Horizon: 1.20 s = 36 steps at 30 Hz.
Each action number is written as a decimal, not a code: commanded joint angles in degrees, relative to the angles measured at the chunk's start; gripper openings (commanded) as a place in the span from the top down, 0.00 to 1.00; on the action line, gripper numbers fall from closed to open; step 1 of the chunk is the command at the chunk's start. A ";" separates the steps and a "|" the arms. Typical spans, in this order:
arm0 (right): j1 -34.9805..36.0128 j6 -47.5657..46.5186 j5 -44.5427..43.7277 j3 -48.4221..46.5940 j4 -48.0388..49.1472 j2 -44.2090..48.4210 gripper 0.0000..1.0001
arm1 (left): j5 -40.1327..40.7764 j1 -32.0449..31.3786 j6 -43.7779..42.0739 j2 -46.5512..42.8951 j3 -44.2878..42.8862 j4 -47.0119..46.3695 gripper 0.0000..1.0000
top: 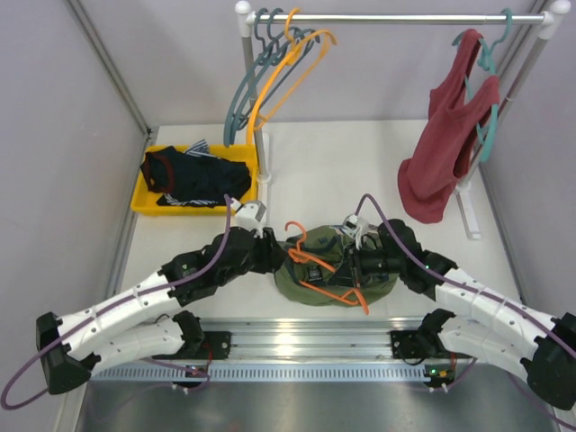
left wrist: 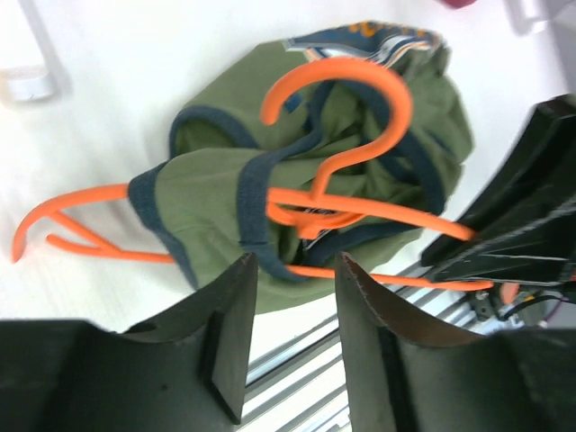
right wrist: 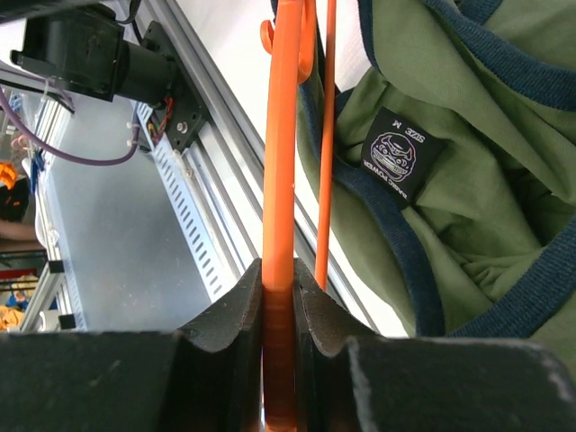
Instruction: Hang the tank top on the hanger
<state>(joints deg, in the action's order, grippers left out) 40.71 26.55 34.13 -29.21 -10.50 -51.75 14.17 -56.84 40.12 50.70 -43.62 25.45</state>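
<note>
The other strap needs the hanger end that my right gripper is holding, so next my left gripper takes hold of the hook's base to free my right gripper for that strap.
The olive-green tank top lies bunched on the table between my two grippers. The reddish-orange hanger lies across it, with a navy-trimmed strap draped over its bar and one hanger end sticking out past the fabric. My right gripper is shut on a hanger bar, with the tank top and its black label patch just beside it. My left gripper is open and empty, its fingertips over the tank top.
A yellow bin holding a dark navy striped garment stands at back left. The clothes rail carries teal hangers, a yellow-orange hanger and a dark red tank top. An aluminium rail runs along the near edge.
</note>
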 commanded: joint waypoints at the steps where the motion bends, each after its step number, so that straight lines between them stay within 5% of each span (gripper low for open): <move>1: 0.34 -1.67 -1.17 0.30 2.50 -0.29 1.00 | -2.30 -0.20 -1.97 -0.78 1.25 -9.18 0.54; 9: 0.51 -1.41 -1.78 0.47 2.06 0.33 1.00 | -2.14 -0.99 -5.92 6.25 1.43 -17.89 0.48; 25: 1.04 -1.85 -2.14 -0.67 1.27 -0.28 1.00 | -0.11 -1.08 -10.41 12.05 6.17 -30.71 0.54; 29: 1.39 -1.85 -2.58 -1.02 0.75 -0.37 1.00 | -1.08 -0.99 -10.50 11.97 7.58 -33.62 0.60; 36: 2.36 -2.37 -5.82 -2.78 -2.50 -0.72 1.00 | -1.34 -1.08 -11.64 11.44 8.64 -34.42 0.94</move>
<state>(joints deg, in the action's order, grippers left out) 42.13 25.54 31.66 -29.34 -11.51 -51.94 13.34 -57.58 29.54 62.52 -35.38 -3.53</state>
